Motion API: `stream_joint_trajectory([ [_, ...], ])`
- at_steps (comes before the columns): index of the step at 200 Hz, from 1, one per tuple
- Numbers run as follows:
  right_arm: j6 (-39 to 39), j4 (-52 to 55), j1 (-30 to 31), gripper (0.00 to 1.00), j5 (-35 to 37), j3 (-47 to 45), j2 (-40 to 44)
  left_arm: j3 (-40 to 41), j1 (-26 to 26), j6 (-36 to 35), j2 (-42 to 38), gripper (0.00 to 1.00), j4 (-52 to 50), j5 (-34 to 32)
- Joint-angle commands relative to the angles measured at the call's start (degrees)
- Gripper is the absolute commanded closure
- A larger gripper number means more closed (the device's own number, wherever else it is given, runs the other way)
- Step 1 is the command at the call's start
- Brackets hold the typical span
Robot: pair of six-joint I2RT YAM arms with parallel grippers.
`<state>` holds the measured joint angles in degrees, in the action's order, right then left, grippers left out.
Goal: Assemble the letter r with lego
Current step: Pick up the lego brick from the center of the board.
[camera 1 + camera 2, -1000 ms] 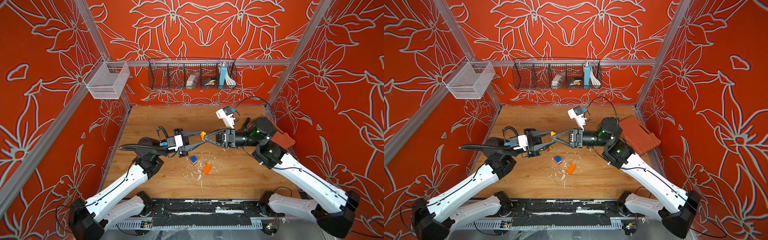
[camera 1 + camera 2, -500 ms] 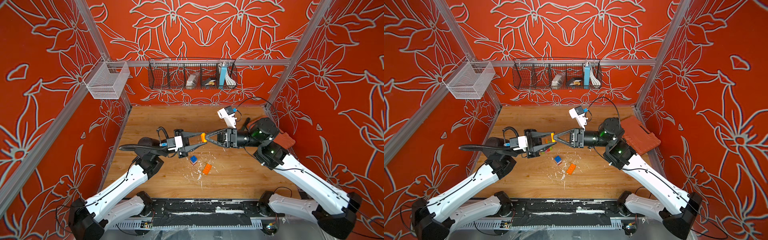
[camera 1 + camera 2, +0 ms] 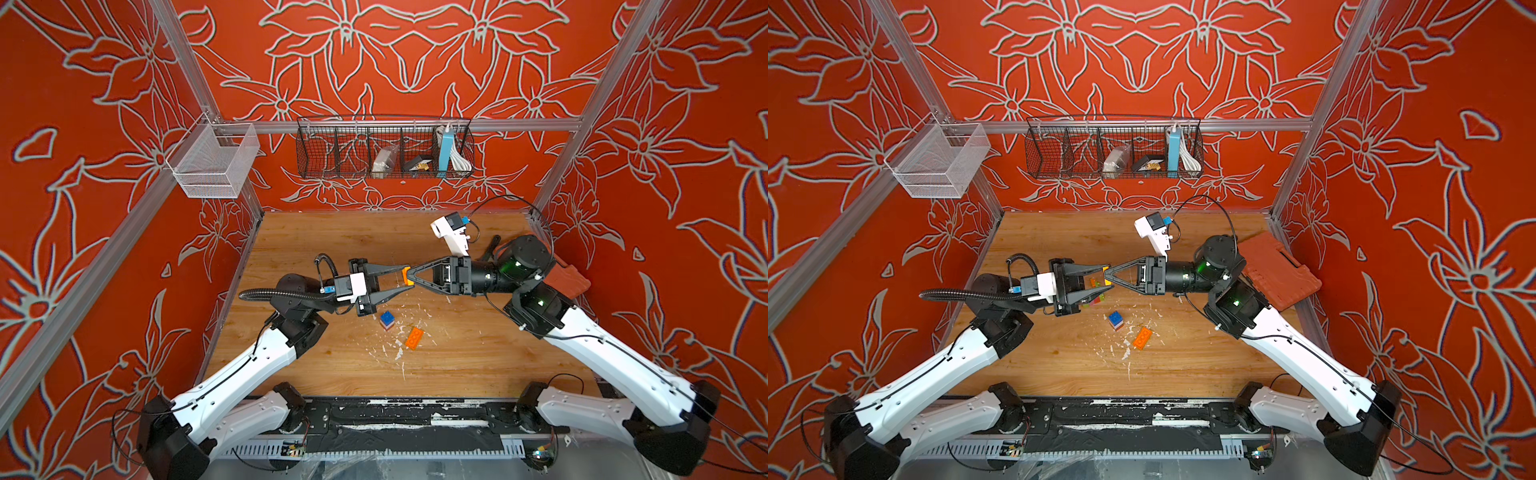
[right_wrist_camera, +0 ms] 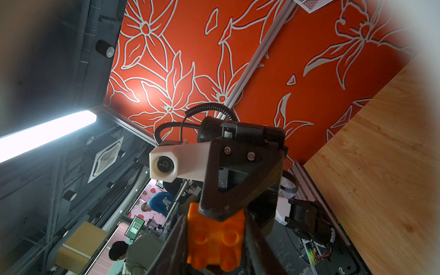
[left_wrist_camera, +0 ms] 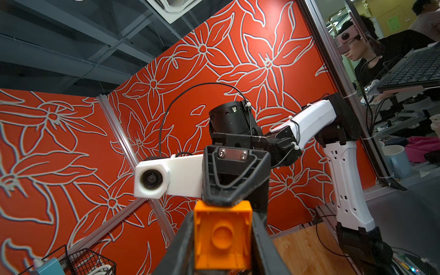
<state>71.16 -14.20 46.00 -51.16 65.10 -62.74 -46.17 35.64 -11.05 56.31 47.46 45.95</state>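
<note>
I should put the orange brick down studs up with my right gripper first, because the held orange brick's studs [image 4: 215,247] point toward that gripper. My left gripper should take the flat orange brick [image 3: 413,338] after that.
An orange lego brick [image 3: 407,276] hangs in mid-air above the wooden table [image 3: 332,237], gripped from both sides. My left gripper [image 3: 404,279] is shut on it; the left wrist view shows its hollow underside [image 5: 222,235] between the black fingers [image 5: 263,245]. My right gripper [image 3: 412,276] comes from the opposite side and is shut on the same brick, whose studs [image 4: 215,238] face the right wrist camera. On the table lie a blue-topped lego stack [image 3: 387,320] and a flat orange lego brick [image 3: 414,336]. In a top view, more lego [image 3: 1097,291] shows under the left gripper.
A ribbed orange-red case [image 3: 1281,272] lies at the table's right edge behind the right arm. White flecks [image 3: 399,353] dot the wood near the loose bricks. A black wire basket [image 3: 384,147] and a white mesh basket [image 3: 214,162] hang on the walls.
The right gripper's jaws have shut on the orange brick that the left gripper holds. The left gripper has stayed shut and in place.
</note>
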Motion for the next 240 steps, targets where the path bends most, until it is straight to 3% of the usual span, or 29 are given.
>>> stream_joint_trajectory([
  [1, -1.5, -2.2, 0.4, 0.71, -0.7, 1.6, 0.0, -1.2, -0.2, 1.0, -0.1, 1.00, 1.0, -0.1],
  [24, -3.4, -0.8, 0.4, 0.79, 0.0, 1.8, 0.7, -1.9, -0.2, 1.4, -0.1, 0.99, -1.2, -1.5],
  [37, -6.5, 2.4, 0.4, 0.84, 1.5, 2.1, 1.7, -2.7, -0.1, 1.4, -0.1, 0.76, -3.6, -1.7],
  [49, -10.8, 8.4, 0.5, 0.86, 3.8, 3.2, 2.7, -2.9, -0.2, 1.4, -0.7, 0.60, -5.9, -2.1],
  [56, -14.1, 13.3, 0.4, 0.87, 5.5, 4.4, 3.3, -2.9, -0.2, 1.4, -1.2, 0.32, -7.5, -2.4],
  [65, -18.4, 20.3, 0.3, 0.88, 8.6, 6.0, 3.8, -2.7, -0.2, 1.0, -2.3, 0.06, -10.6, -3.1],
  [68, -20.0, 22.7, 0.3, 0.88, 9.8, 6.6, 3.9, -2.6, -0.2, 0.9, -2.6, 0.02, -11.9, -3.3],
  [85, -29.1, 37.3, 0.3, 0.89, 17.9, 10.1, 3.5, -0.9, -0.2, 1.4, -5.9, 0.01, -18.0, -6.0],
  [117, -42.1, 57.4, 0.3, 0.90, 37.1, 12.1, -1.3, 2.6, -0.1, 8.4, -13.3, 0.01, -33.5, -19.9],
  [161, -49.4, 68.3, 0.4, 1.00, 58.5, 10.8, -14.9, 5.3, -0.1, 18.5, -21.3, 0.01, -55.5, -38.6],
  [186, -50.5, 67.8, 0.4, 1.00, 61.8, 10.6, -23.5, 4.2, -0.1, 25.3, -21.5, 0.01, -67.0, -46.4],
  [240, -51.1, 63.4, -1.2, 1.00, 59.7, 14.0, -37.7, -0.7, -0.2, 29.3, -16.3, 0.01, -84.4, -50.5],
])
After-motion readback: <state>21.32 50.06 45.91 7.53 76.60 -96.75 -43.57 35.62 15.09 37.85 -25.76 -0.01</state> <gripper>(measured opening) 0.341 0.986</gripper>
